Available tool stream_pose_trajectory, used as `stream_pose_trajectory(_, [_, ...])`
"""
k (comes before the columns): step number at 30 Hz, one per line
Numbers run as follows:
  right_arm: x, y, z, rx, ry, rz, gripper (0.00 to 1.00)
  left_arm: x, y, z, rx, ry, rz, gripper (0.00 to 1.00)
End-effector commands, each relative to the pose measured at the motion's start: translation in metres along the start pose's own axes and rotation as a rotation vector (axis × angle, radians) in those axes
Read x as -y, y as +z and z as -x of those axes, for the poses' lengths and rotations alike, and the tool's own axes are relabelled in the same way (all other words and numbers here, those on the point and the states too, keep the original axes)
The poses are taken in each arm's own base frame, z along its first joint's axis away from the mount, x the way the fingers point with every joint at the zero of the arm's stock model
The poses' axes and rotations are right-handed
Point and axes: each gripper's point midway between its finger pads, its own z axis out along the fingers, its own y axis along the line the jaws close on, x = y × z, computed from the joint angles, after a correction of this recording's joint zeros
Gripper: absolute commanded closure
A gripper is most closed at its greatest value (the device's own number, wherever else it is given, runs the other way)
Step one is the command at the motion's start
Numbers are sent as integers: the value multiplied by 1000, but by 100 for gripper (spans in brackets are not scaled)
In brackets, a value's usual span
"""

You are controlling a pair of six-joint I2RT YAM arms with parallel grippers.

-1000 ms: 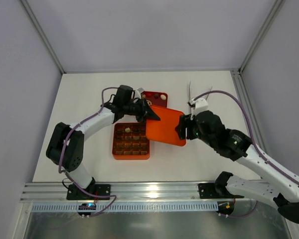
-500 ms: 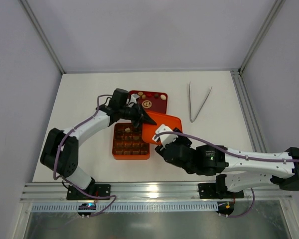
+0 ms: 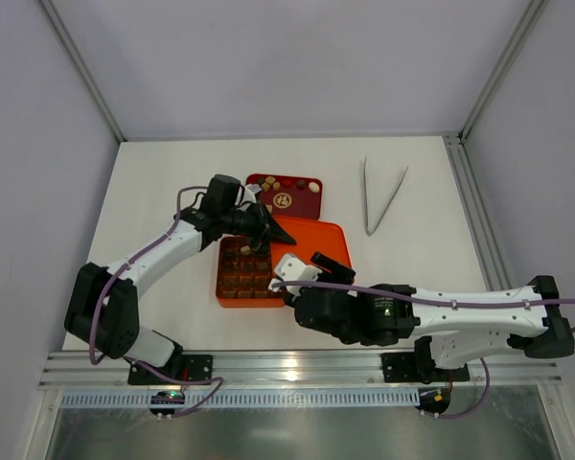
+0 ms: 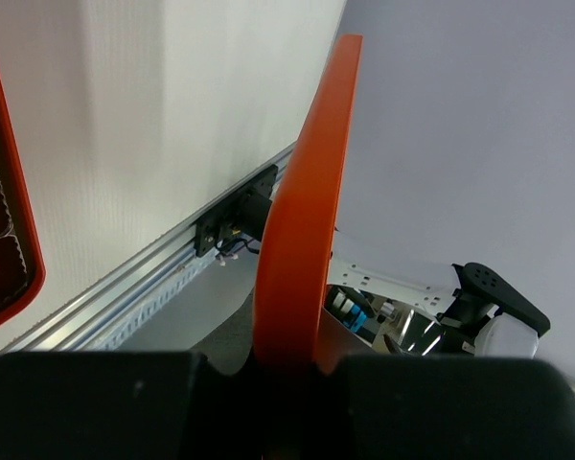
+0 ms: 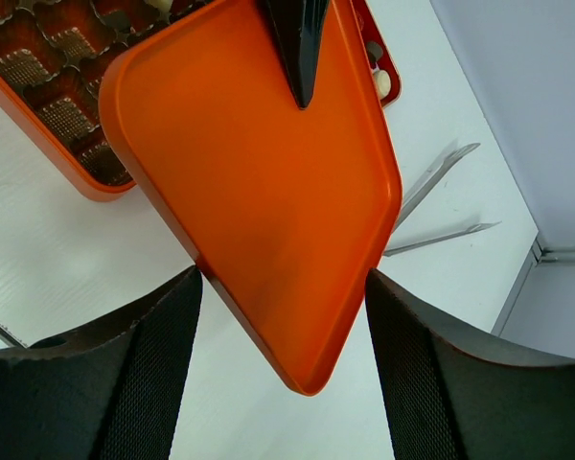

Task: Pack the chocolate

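Note:
My right gripper should take the lid by the middle of its near edge and swing it over the box, because my left gripper is blocking the space over the grid box (image 3: 241, 271).
My left gripper (image 3: 271, 228) is shut on the far edge of the flat orange lid (image 3: 318, 244) and holds it tilted beside the orange grid box (image 3: 252, 273). In the left wrist view the lid (image 4: 302, 230) stands edge-on in my left gripper (image 4: 268, 359). Brown chocolate pieces (image 3: 244, 251) sit in some box cells, and more chocolate (image 3: 272, 181) lies on the dark red tray (image 3: 307, 196). My right gripper (image 3: 311, 266) is open at the lid's near corner. In the right wrist view that corner (image 5: 307, 316) lies between its spread fingers (image 5: 163, 335).
Metal tongs (image 3: 383, 196) lie on the white table at the back right, also in the right wrist view (image 5: 441, 206). The right arm (image 3: 441, 311) stretches high across the near side of the table. The metal rail (image 3: 297, 369) runs along the front edge.
The right arm has swung from the lid's right side round to its near corner, high over the table. The left gripper has drawn back a little to the left with the lid.

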Motion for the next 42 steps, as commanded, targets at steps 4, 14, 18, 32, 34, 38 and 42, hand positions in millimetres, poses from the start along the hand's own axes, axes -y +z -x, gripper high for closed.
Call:
stream_pose_trajectory(4, [6,-13,21,74,2,-10,29,14,-9,-16,-55,18,-45,100])
stream_pose_trajectory(14, [-8,1,9,81,-156,-121,28,16,-15,-23,-74,32,-60,100])
stream_pose_trajectory(18, [-4,10,12,97,-215,-187,27,16,-18,-28,-83,40,-65,100])
stream_pose_trajectory(32, [5,32,22,106,-285,-231,59,13,-24,-38,-102,61,-78,100])
stream_pose_trajectory(34, [6,31,24,108,-280,-231,72,13,-24,-39,-104,67,-80,100])
stream_pose_trajectory(38, [10,28,29,102,-267,-240,96,17,-26,-38,-98,90,-88,78])
stream_pose_trajectory(42, [16,23,37,96,-259,-246,96,31,-34,-28,-51,166,-117,25])
